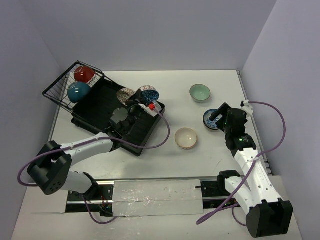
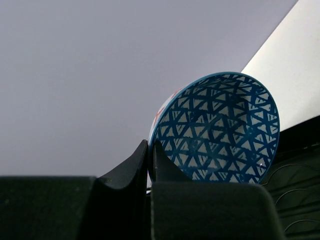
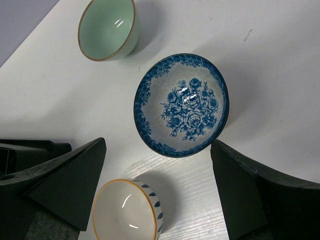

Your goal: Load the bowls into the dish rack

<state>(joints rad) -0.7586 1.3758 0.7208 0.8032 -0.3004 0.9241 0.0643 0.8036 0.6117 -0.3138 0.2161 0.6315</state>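
My left gripper keeps lowering the lattice-patterned bowl (image 1: 149,93), which hangs on edge over the rack's loose end (image 2: 296,189) beside the brown patterned bowl, until it rests there.
My left gripper (image 1: 142,102) is shut on the rim of the lattice-patterned bowl (image 1: 149,93), holding it tilted on edge over the black dish rack (image 1: 100,107). In the left wrist view its fingertips (image 2: 150,150) pinch the bowl's (image 2: 220,130) left rim. My right gripper (image 1: 218,118) is open above the blue-and-white floral bowl (image 1: 212,121). In the right wrist view its jaws (image 3: 159,146) stand wide on either side of that bowl (image 3: 182,105), not touching it. The mint green bowl (image 1: 200,92) and the cream bowl (image 1: 186,138) sit on the table.
A red bowl (image 1: 84,74) and a teal bowl (image 1: 78,92) stand in the wire basket (image 1: 55,92) at the rack's far end. A brown patterned bowl (image 1: 125,93) sits in the rack beside the held bowl. Walls close in on the left, back and right.
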